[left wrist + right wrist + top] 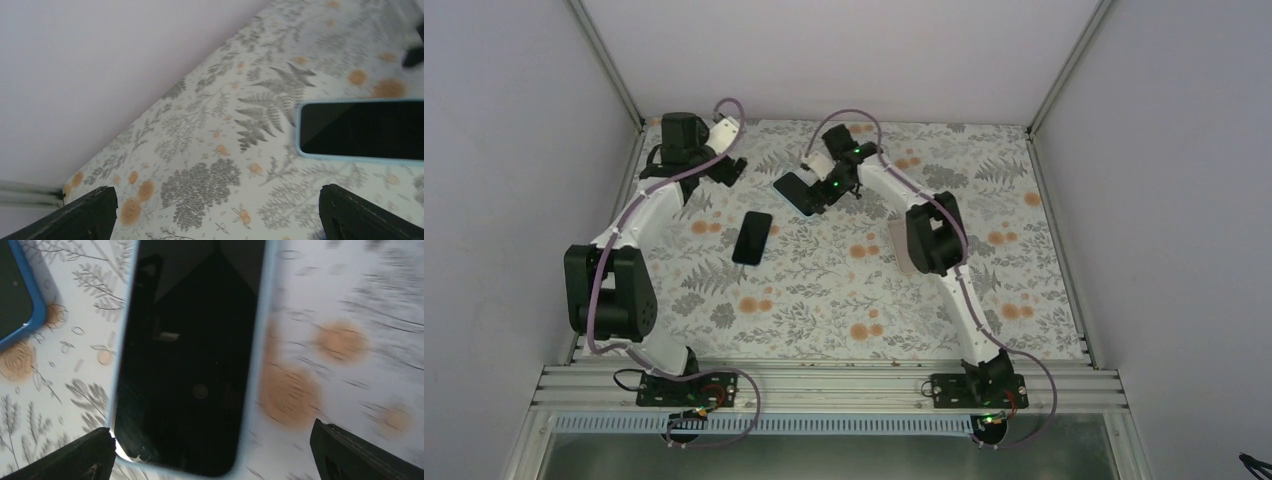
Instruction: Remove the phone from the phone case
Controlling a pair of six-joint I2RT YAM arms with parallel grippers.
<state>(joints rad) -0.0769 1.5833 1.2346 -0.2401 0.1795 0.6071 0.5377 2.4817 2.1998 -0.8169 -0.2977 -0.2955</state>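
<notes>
My right gripper should move back, close and push the phone's near end, since the phone lies at an angle with this gripper's open finger at its corner.
A black phone with a pale edge lies flat on the floral tabletop at the back centre, apart from the blue phone case to its near left. My right gripper hovers over the phone's end. In the right wrist view the phone fills the middle, and the right gripper stands open, its left finger beside the phone's corner. The case shows at the upper left. My left gripper is at the back left. In its wrist view the left gripper is open over bare table, the phone ahead to the right.
White walls close in the table on three sides, with metal posts at the back corners. An aluminium rail carries both arm bases along the near edge. A pale flat piece lies partly under the right arm's elbow.
</notes>
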